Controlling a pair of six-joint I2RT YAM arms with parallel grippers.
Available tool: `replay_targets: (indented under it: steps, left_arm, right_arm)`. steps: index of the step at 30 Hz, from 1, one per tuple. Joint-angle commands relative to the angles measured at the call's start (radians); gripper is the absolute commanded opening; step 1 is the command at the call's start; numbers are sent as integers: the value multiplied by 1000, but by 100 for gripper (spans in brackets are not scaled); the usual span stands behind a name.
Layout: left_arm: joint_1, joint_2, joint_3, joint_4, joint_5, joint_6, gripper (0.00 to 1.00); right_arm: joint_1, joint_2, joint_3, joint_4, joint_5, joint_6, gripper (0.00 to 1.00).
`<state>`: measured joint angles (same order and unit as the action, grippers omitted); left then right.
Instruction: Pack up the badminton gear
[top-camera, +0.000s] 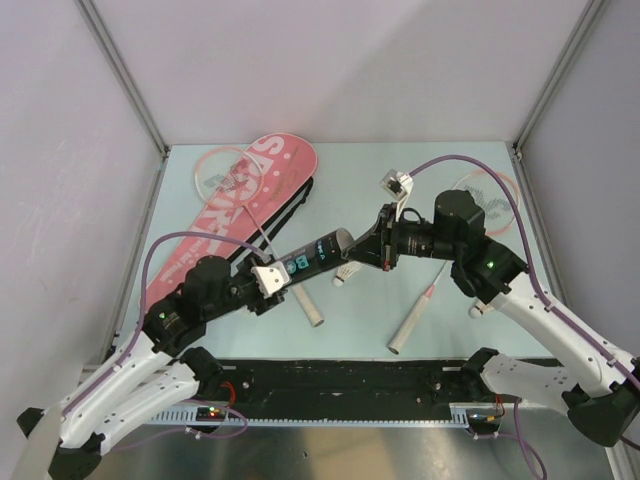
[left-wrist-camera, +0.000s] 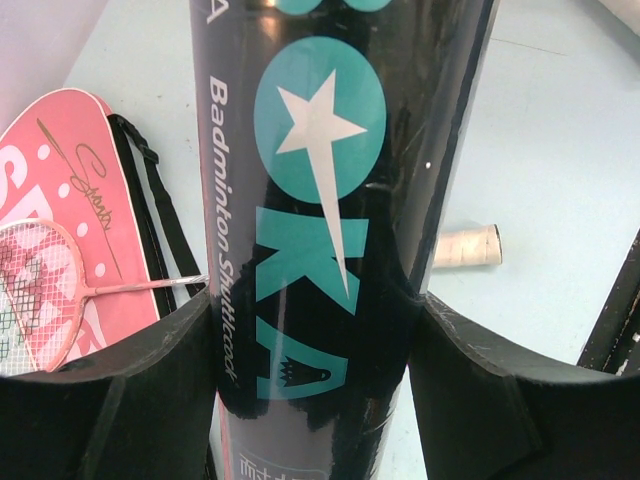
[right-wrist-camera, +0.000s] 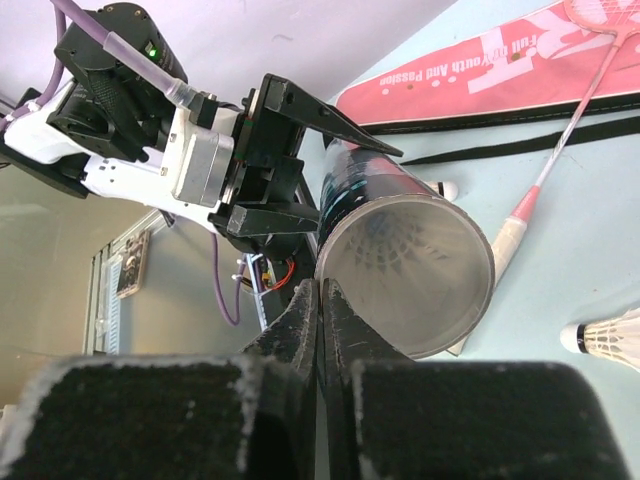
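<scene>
A clear lid is over the tube's end (right-wrist-camera: 408, 278), so the robot's right gripper should pull the lid off by its rim (right-wrist-camera: 324, 268) and put it aside before loading shuttlecocks.
My left gripper (top-camera: 272, 280) is shut on the black printed tube (top-camera: 315, 257) and holds it tilted above the table; its pads (left-wrist-camera: 150, 390) squeeze the tube (left-wrist-camera: 320, 150) from both sides. The tube's end (right-wrist-camera: 480, 270) faces my right gripper (right-wrist-camera: 320, 285), which is shut on the tube's clear lid at the rim (top-camera: 362, 250). Feathers of a shuttlecock (right-wrist-camera: 400, 245) show inside the tube. A second shuttlecock (top-camera: 345, 272) lies on the table below the tube (right-wrist-camera: 605, 340). The pink case (top-camera: 250, 210) lies at the back left with one racket (top-camera: 225, 170) on it. The other racket (top-camera: 490, 195) lies at the right.
The left racket's white handle (top-camera: 308, 308) lies under the tube (left-wrist-camera: 465, 245). The right racket's handle (top-camera: 408, 330) points toward the near edge. A small white object (top-camera: 478, 309) lies by my right arm. The case's black strap (left-wrist-camera: 165, 230) trails beside it. Walls enclose the table.
</scene>
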<state>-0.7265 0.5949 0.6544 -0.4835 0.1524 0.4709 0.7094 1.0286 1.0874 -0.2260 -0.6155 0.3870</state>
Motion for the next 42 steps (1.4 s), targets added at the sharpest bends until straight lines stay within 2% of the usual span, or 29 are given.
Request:
replay_targets:
  steps: [1,7,17,26,29,35,39,42]
  left_arm:
    - [-8,2,30,95,-30,2,2]
    - [-8,7,29,82,-129,20,0]
    - [-7,0,19,76,-147,37,0]
    - [-7,-8,17,75,-149,41,0]
    - [-7,-11,23,77,-190,31,0]
    - [-7,-30,41,111,-408,-24,0]
    - [-7,-49,84,129,-592,-135,0]
    - [-7,-84,110,130,-658,-222,0]
  right_arm:
    - [-24,-21,35,-15,-3,5,0]
    - [-166,-52,33,9,-128,77,0]
    - [-328,-126,33,-2,-261,80,0]
    - [-396,-144,32,-9,-297,98,0]
    - [-395,-140,17,-46,-222,72,0]
    - [-371,-90,-52,-171,115,22,0]
    - [-337,-24,-136,-177,265,19,0]
    - [-296,29,-203,-164,358,18,3]
